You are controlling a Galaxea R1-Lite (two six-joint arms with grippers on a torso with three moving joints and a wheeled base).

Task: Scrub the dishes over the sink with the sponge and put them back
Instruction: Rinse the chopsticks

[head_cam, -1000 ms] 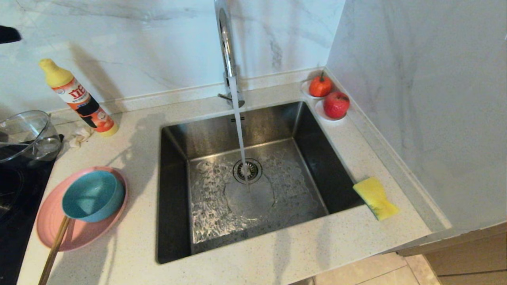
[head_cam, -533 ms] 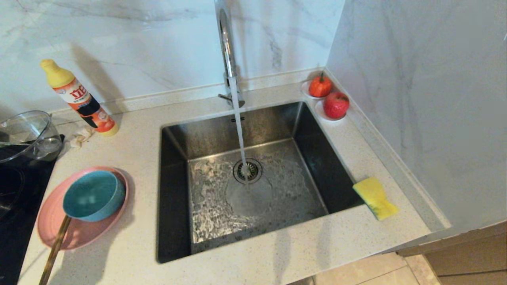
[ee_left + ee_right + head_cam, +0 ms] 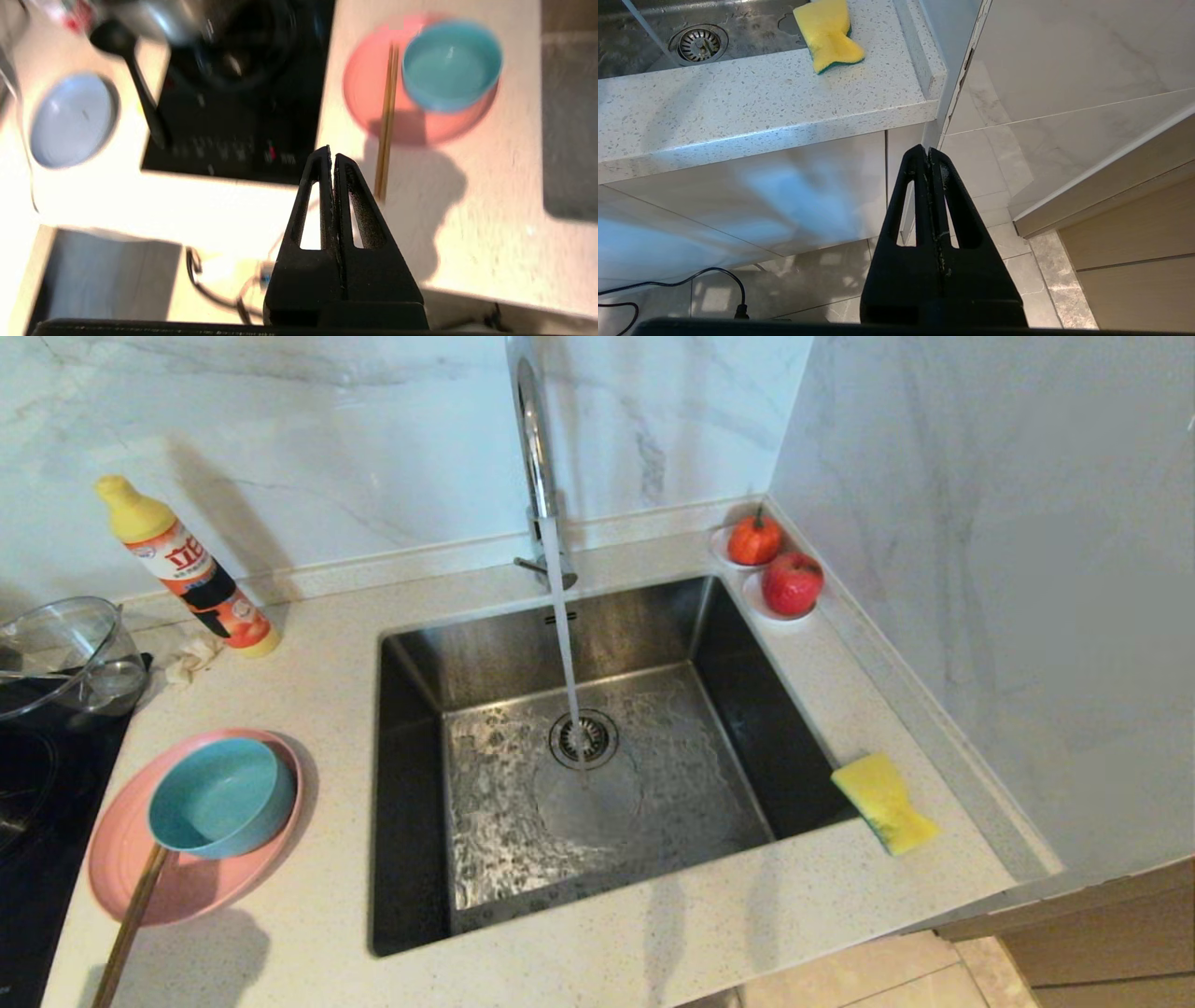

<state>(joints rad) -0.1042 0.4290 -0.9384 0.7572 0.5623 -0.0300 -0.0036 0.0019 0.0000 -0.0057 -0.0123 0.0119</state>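
The chopsticks' ends (image 3: 110,979) stick out clear of the pink plate, so the robot's left gripper should keep heading toward these ends (image 3: 381,192) until its fingers can open around them.
The pink plate (image 3: 187,882) lies on the counter left of the sink (image 3: 747,709), with the teal bowl (image 3: 221,795) standing in it and chopsticks (image 3: 131,924) leaning on its rim. Water runs from the faucet (image 3: 532,448) onto the drain. The yellow sponge (image 3: 883,802) rests on the counter at the sink's right edge. Neither gripper shows in the head view. My left gripper (image 3: 332,151) is shut and empty, hovering near the counter's front edge, short of the plate (image 3: 369,93) and bowl (image 3: 451,63). My right gripper (image 3: 927,150) is shut and empty, low before the cabinet front, below the sponge (image 3: 829,35).
A detergent bottle (image 3: 187,569) and a clear glass bowl (image 3: 61,653) stand at the back left, and a black cooktop (image 3: 37,803) lies left of the plate. Red fruit on white saucers (image 3: 775,565) sits in the back right corner. A wall closes the right side.
The left arm's dark tip at the upper left edge of the head view has gone. Its shadow has slid down the counter to in front of the plate. The right arm is unmoved.
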